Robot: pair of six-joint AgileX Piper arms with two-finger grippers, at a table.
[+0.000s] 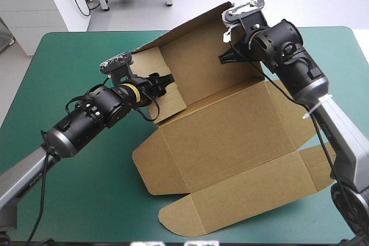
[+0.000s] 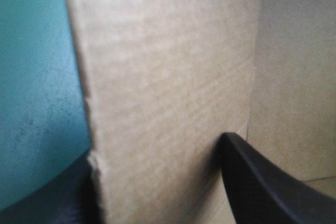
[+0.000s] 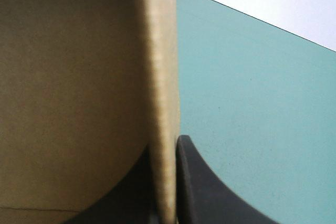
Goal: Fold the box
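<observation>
My left gripper will make the side flap swing upright and stay standing when it squeezes, as the flap slants inward from its folded edge.
The brown box is half raised in the middle of the table. Its tall back wall stands up, while the lid and front flaps lie flat toward the near edge. My right gripper is shut on the box's right side wall; in the right wrist view the board runs edge-on between its fingers. My left gripper straddles the upright side flap. Its fingers stand apart, one on each side of the flap.
The bare teal-green cover stretches to the left of the box and along the near edge. A narrower strip shows at the far right, behind my right arm. The box's rounded front flap reaches close to the near edge.
</observation>
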